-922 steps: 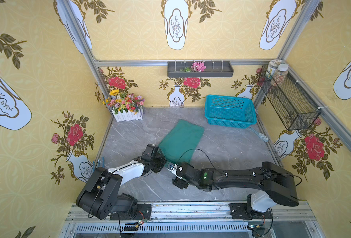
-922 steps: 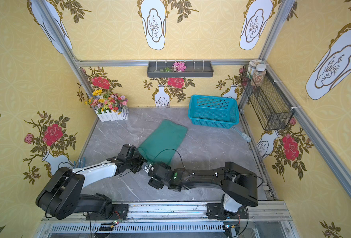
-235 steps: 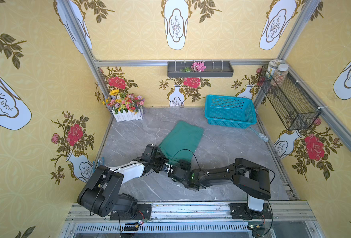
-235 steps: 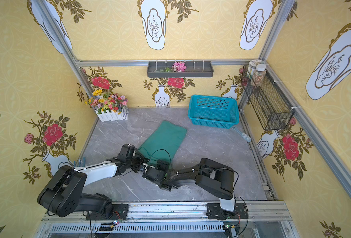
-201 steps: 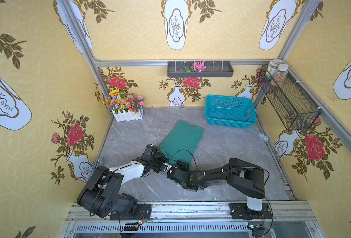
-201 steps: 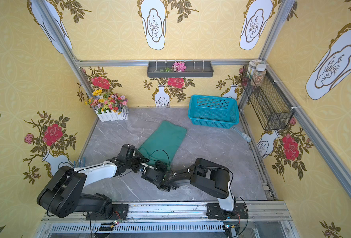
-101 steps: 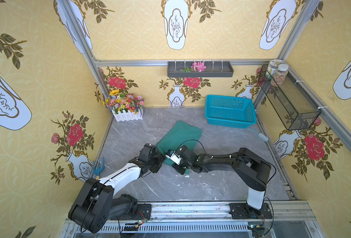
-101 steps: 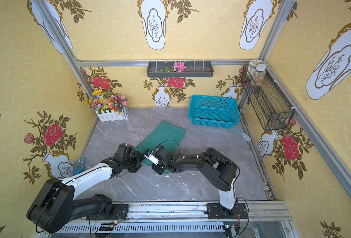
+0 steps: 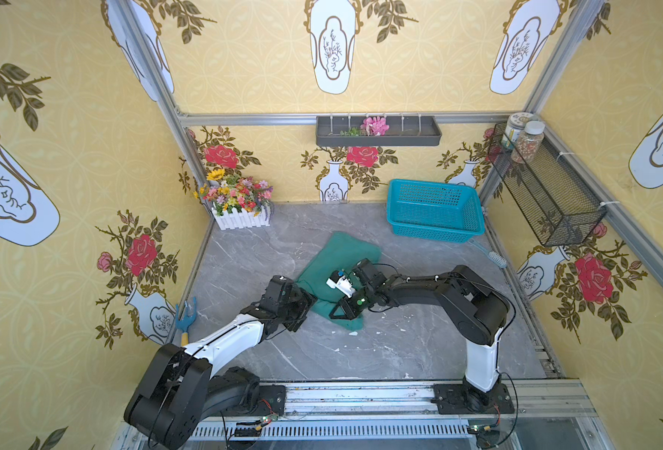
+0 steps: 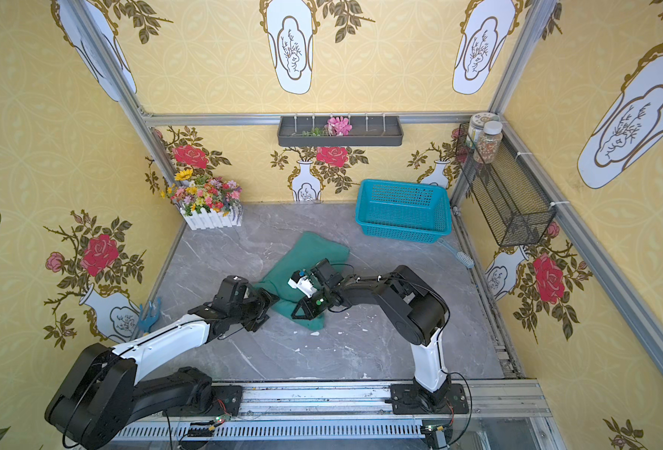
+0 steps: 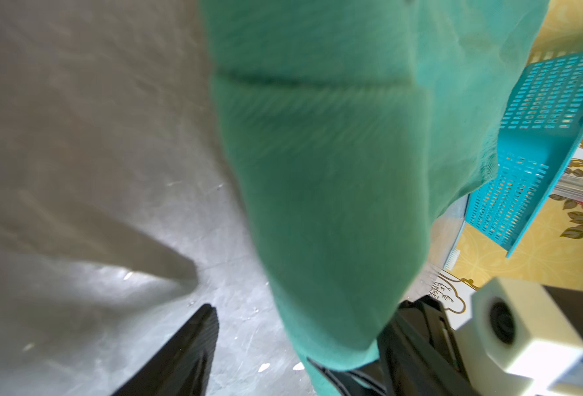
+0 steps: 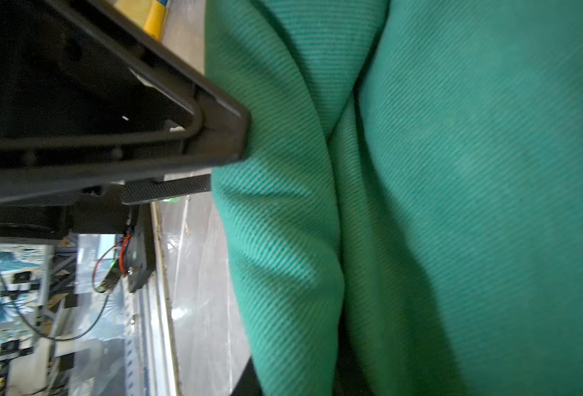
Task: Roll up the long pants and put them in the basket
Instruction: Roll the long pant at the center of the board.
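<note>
The near corner of the long pants (image 9: 356, 324) pokes out beyond the fold, so next I return both my grippers to the pants' near end (image 9: 322, 306) before I roll further.
The long pants (image 9: 335, 255) (image 10: 308, 253) lie as a folded teal-green strip on the grey table, running from mid-table towards the front. Their near end is bunched into a thick fold (image 11: 324, 192). My left gripper (image 9: 305, 311) (image 10: 265, 311) (image 11: 269, 363) is open at the left of that near end. One of its fingers is on bare table and the other is under the fabric edge. My right gripper (image 9: 339, 311) (image 10: 306, 309) (image 12: 297, 377) rests on the near end from the right, shut on a fold of the pants (image 12: 454, 205).
A turquoise mesh basket (image 9: 435, 212) stands at the back right, with a brush (image 9: 489, 255) beside it. A white flower box (image 9: 240, 218) is at the back left. A blue and yellow fork tool (image 9: 184, 315) leans at the left wall. Small white chips (image 9: 353, 333) lie near the pants.
My left gripper has opened and let go of the pants' near end. The right gripper has closed on the fabric, and its arm has swung over the pants, which are now bunched at the near end.
</note>
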